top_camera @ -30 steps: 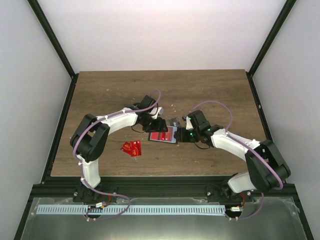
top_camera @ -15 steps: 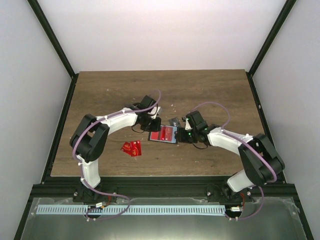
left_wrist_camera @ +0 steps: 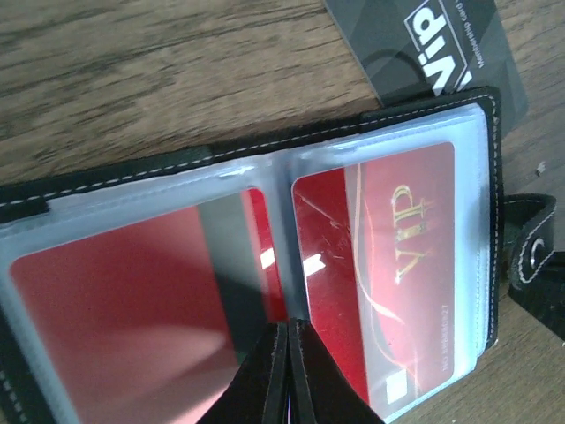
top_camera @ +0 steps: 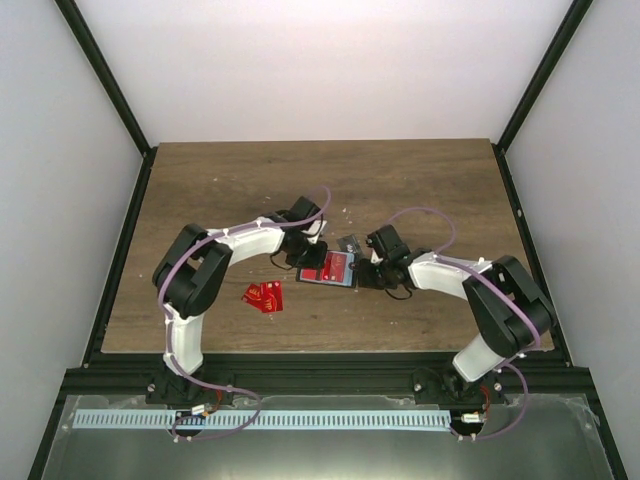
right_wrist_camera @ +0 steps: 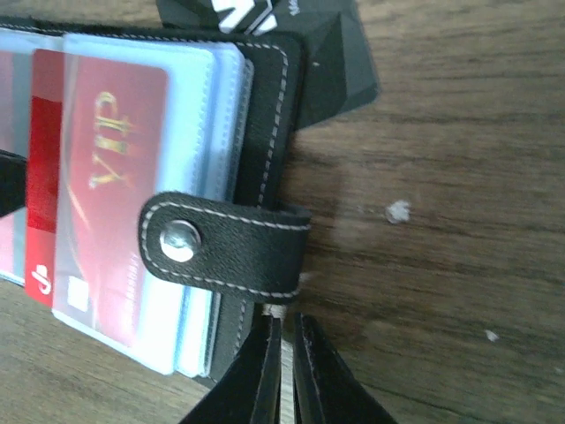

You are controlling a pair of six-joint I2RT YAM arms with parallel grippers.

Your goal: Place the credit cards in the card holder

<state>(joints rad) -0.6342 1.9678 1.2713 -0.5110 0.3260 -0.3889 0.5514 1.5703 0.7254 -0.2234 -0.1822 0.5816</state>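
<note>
Next, I press the card holder's fold with my left gripper while my right gripper takes the sleeves' free edge and turns the sleeves over first, because both open sleeves hold red cards.
The card holder lies open mid-table, its clear sleeves filled with red credit cards. My left gripper stands over its left half. In the left wrist view this gripper is shut, tips on the fold between two sleeves; whether a sleeve is pinched I cannot tell. My right gripper is at the holder's right edge. In the right wrist view it is shut on the black cover's edge, just below the snap strap. A dark grey VIP card lies partly under the holder's far corner.
Loose red cards lie in a small overlapping pile on the wooden table, left of and nearer than the holder. Black frame posts and pale walls enclose the table. Small pale crumbs dot the wood right of the holder.
Both grippers have closed. The right gripper has slid left up to the holder's cover edge, and the left gripper has shifted right onto the sleeves. The holder and loose cards stay put.
</note>
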